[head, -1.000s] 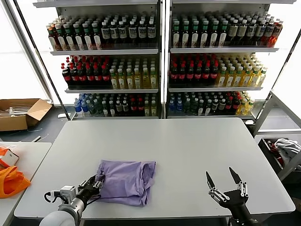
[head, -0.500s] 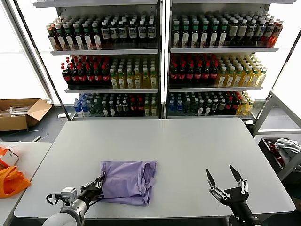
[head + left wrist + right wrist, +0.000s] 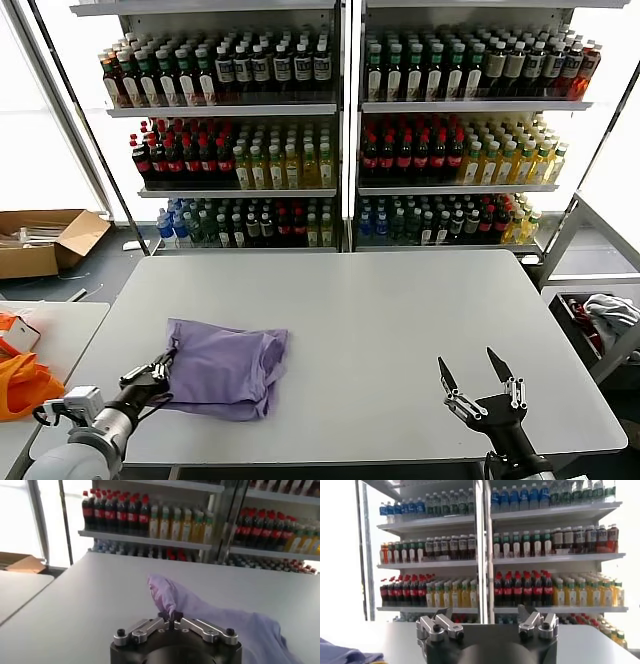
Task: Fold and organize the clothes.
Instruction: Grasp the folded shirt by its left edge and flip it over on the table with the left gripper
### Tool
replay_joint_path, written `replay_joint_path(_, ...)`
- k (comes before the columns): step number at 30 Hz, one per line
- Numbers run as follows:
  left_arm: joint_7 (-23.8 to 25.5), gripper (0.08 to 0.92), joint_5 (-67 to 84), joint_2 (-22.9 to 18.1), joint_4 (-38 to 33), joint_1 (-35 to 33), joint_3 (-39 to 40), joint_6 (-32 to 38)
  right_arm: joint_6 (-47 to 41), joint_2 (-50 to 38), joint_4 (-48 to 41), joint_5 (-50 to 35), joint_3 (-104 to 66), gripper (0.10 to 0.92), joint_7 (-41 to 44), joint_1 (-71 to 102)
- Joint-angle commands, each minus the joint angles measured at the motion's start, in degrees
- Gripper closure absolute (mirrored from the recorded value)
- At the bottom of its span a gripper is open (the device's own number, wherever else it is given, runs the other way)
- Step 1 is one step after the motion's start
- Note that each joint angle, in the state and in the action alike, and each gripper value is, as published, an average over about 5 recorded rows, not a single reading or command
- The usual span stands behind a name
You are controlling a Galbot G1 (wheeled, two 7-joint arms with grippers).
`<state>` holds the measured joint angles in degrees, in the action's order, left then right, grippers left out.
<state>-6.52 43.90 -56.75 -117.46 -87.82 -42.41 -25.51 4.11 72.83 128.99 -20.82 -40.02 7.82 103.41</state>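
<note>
The folded T-shirt has its plain side [image 3: 222, 362] up, so I should swing the pinched edge over beyond the opposite edge [image 3: 276, 365] with my left gripper to flip the T-shirt.
A folded lavender T-shirt [image 3: 222, 367] lies on the grey table [image 3: 400, 320] toward its front left. My left gripper [image 3: 163, 365] is shut on the shirt's left edge, and in the left wrist view the fabric [image 3: 200, 607] rises from between the pinched jaws of that gripper [image 3: 170, 616]. My right gripper [image 3: 477, 372] hovers open over the table's front right with nothing between its fingers. In the right wrist view a corner of the shirt [image 3: 342, 654] shows far off beside the wide-open right gripper [image 3: 487, 615].
An orange bag [image 3: 22, 383] lies on a side table at the left. A cardboard box [image 3: 45, 238] sits on the floor behind it. Shelves of drink bottles [image 3: 340, 140] stand behind the table. A bin with cloth [image 3: 600, 320] is at the right.
My left gripper has shut on the shirt's edge and dragged the shirt to the left across the table. The right arm has hardly moved.
</note>
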Motion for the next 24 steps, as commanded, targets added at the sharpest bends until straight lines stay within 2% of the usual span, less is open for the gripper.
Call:
replay_joint_path(1,5.0,0.899,6.5,10.1,3.0,-4.7,-21.3,-1.9,0.5,-0.9,-0.9,-1.0,-0.1,0.203,-0.1,-0.1)
replay_joint_path(7,4.8,0.899,8.8,16.6,2.7,-4.8,-20.8,-4.8,1.0,-1.2,-1.3,-1.6,-0.3,0.203,-0.1,0.2)
replay_joint_path(11,1.8,0.899,15.3,16.2,-3.8,-1.5,-13.7,-7.2,1.2,-0.9,-1.5,-1.6,-0.1,0.203,0.0,0.1)
replay_joint_path(14,-3.1,0.899,21.5,14.1,-10.6,2.1,-0.9,-7.6,1.4,-0.3,-1.7,-1.4,0.1,0.203,0.0,0.1)
replay_joint_path(17,-8.8,0.899,23.6,11.7,-14.0,8.9,16.7,-7.6,1.3,0.6,-1.6,-1.2,-0.2,0.203,0.0,0.5)
replay_joint_path(21,-18.1,0.899,31.0,8.2,-10.8,21.2,36.9,-7.5,1.2,1.0,-1.4,-0.8,-0.7,0.203,-0.1,1.4)
replay_joint_path(24,-22.1,0.899,35.2,5.0,-5.2,29.1,46.8,-6.9,1.0,1.2,-1.1,-0.4,-1.0,0.203,-0.1,1.6)
